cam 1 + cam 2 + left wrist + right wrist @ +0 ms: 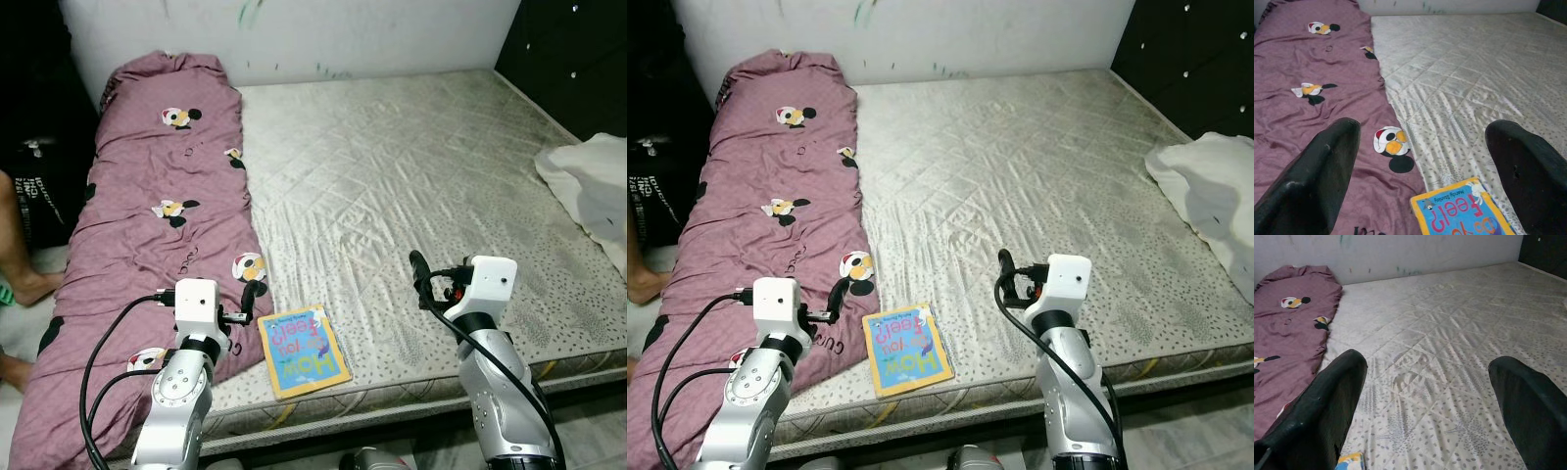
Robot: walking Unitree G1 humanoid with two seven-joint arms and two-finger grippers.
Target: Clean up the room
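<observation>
The blue and yellow book is lying flat with straight, thick edges, so I expect it to stay stiff and closed when the robot picks it up.
A blue and yellow children's book lies flat near the front edge of the bare quilted mattress. A mauve blanket with cartoon mouse prints covers the mattress's left side. My left gripper hovers open over the blanket's edge, just left of the book, with nothing between its fingers. My right gripper stands open and empty above the mattress, to the right of the book. A crumpled white cloth lies at the mattress's right edge.
A person's leg and foot show on the floor at the far left, beside a black bag. Dark furniture stands at the back right. A white wall runs behind the mattress.
</observation>
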